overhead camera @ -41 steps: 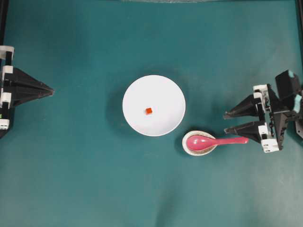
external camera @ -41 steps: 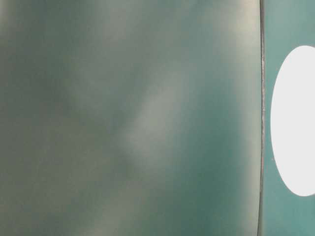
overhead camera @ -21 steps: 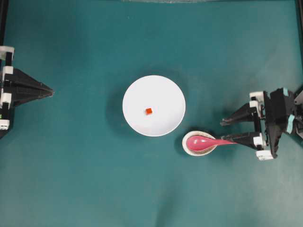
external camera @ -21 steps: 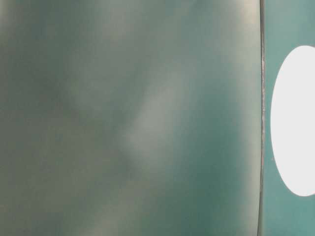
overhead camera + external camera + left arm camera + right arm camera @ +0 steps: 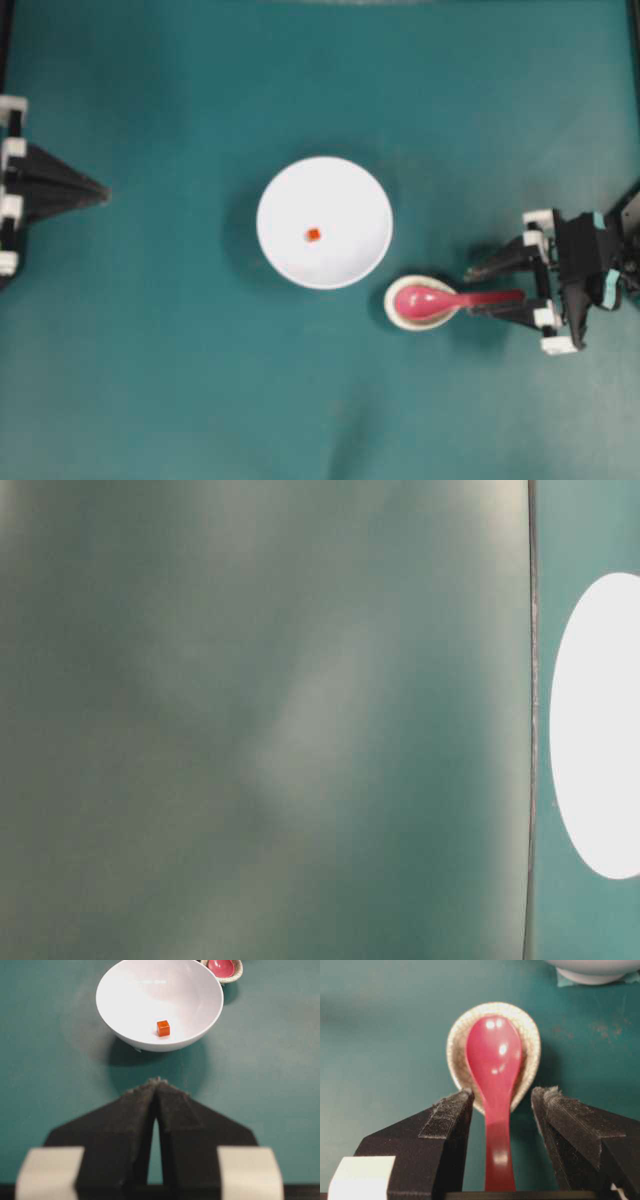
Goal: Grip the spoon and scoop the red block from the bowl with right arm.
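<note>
The red block (image 5: 314,234) lies by itself on the white bowl's smooth bottom (image 5: 334,216), so it will slide toward the bowl's rim when the robot pushes with the magenta spoon.
The magenta spoon (image 5: 440,299) lies with its scoop in a small speckled rest, handle pointing right. My right gripper (image 5: 472,291) is open, one finger on each side of the handle without touching it. In the right wrist view the spoon (image 5: 495,1060) runs down between the spread pads (image 5: 447,1115) of my right gripper (image 5: 504,1095). The white bowl (image 5: 350,195) sits mid-table with the tiny red block (image 5: 313,235) inside. In the left wrist view, the red block (image 5: 163,1028) rests near the bowl's (image 5: 130,995) bottom. My left gripper (image 5: 100,191) (image 5: 157,1081) is shut and empty, well left of the bowl.
The speckled spoon rest (image 5: 405,315) (image 5: 530,1040) sits just below and right of the bowl on the teal tabletop (image 5: 200,380). The table-level view is mostly a blurred green surface, with a white oval (image 5: 600,730) at its right edge.
My right gripper has dropped toward the spoon and shifted so the handle, earlier beside its lower finger, now lies between both fingers. The left arm, bowl and block have stayed put.
</note>
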Action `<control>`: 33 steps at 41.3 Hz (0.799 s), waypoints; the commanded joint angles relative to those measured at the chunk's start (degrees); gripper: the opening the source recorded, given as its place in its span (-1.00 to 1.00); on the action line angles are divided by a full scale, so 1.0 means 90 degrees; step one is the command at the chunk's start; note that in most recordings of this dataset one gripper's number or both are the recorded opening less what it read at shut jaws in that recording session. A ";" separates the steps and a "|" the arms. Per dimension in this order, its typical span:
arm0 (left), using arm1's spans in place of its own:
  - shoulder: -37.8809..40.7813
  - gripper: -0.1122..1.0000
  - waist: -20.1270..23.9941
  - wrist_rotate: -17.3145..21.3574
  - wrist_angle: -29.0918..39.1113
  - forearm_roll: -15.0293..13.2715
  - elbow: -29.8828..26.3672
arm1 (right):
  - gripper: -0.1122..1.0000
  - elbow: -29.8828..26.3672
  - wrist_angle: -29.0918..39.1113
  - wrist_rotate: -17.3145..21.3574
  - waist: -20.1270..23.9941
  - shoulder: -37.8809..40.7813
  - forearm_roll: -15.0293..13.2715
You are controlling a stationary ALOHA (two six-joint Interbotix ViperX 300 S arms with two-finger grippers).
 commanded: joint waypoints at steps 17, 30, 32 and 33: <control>0.0020 -0.80 0.0010 -0.0010 0.0010 0.0000 -0.0137 | 0.20 -0.0088 0.0068 -0.0244 0.0303 0.0410 0.0264; 0.0039 -0.80 0.0010 -0.0010 0.0010 -0.0010 -0.0137 | 0.20 0.0010 0.0029 -0.0254 0.0332 0.0410 0.0361; 0.0049 -0.80 0.0010 -0.0010 0.0010 0.0000 -0.0137 | 0.20 0.0000 0.0029 -0.0254 0.0352 0.0410 0.0361; 0.0049 -0.80 0.0010 -0.0010 0.0010 0.0000 -0.0137 | 0.20 0.0000 0.0029 -0.0254 0.0352 0.0410 0.0361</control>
